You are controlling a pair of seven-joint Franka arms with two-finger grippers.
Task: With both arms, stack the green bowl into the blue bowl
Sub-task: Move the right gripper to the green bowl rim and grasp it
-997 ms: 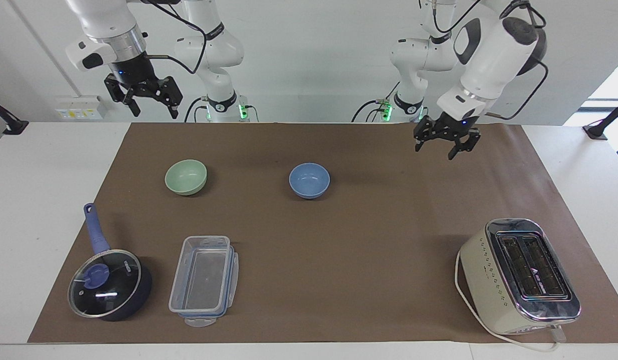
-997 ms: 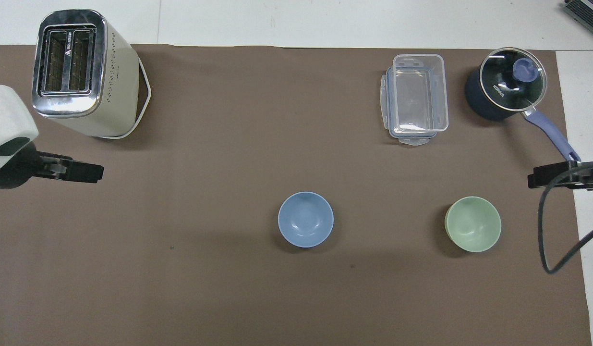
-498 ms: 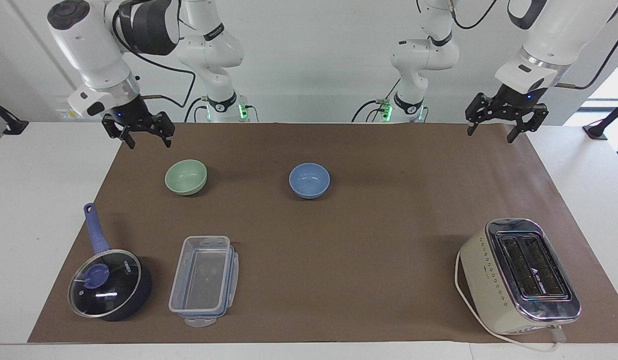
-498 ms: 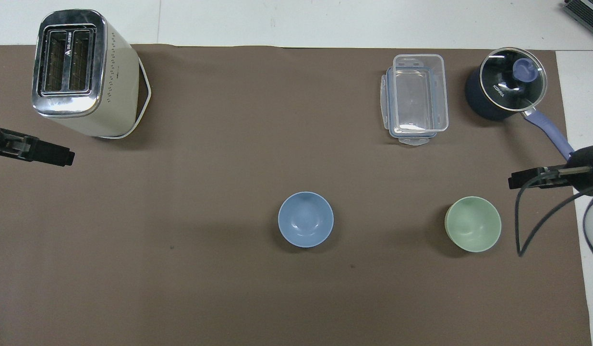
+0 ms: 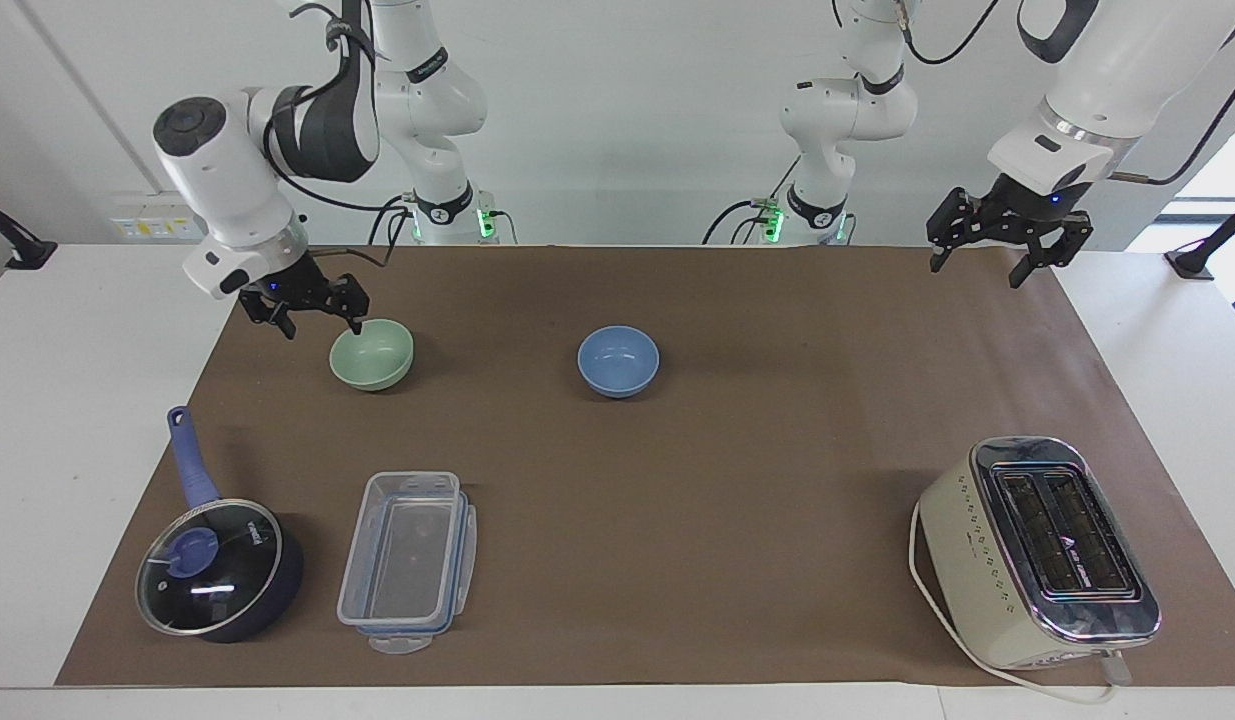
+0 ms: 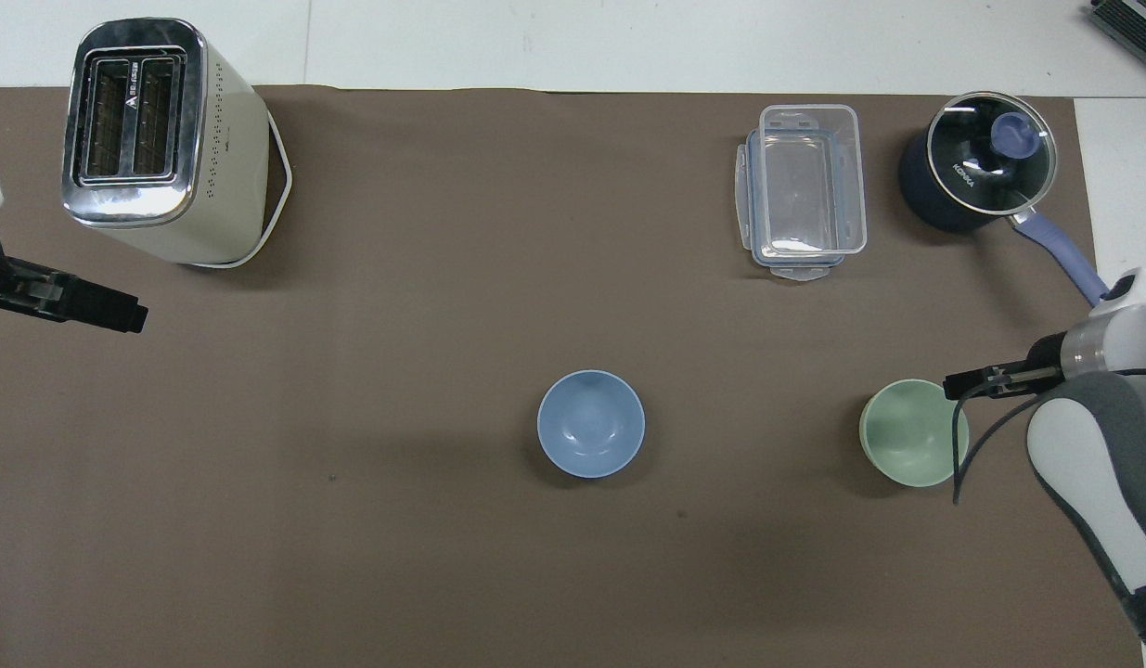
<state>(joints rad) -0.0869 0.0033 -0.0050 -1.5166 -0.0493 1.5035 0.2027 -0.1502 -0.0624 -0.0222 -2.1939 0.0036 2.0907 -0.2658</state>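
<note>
My gripper will hide the blue bowl with the green bowl (image 6: 909, 434) when I stack it inside, because the green bowl's rim is as wide as the blue bowl's (image 6: 591, 424).
The pale green bowl (image 5: 372, 353) sits upright on the brown mat toward the right arm's end, also in the overhead view (image 6: 911, 431). The blue bowl (image 5: 618, 360) sits upright and empty mid-table (image 6: 590, 423), apart from it. My right gripper (image 5: 320, 324) is open and low beside the green bowl, one fingertip (image 5: 356, 323) at its rim; the bowl is not between the fingers. It shows side-on in the overhead view (image 6: 964, 381). My left gripper (image 5: 977, 272) is open and empty, raised over the mat's edge at the left arm's end (image 6: 118, 315).
A cream toaster (image 5: 1037, 550) stands farther from the robots at the left arm's end. A clear plastic container (image 5: 407, 560) and a dark blue lidded saucepan (image 5: 217, 565) sit farther out than the green bowl. The brown mat (image 5: 737, 480) covers the table.
My right gripper has come down and moved in to the green bowl's rim. My left gripper rose a little and shifted slightly. Both bowls are unmoved.
</note>
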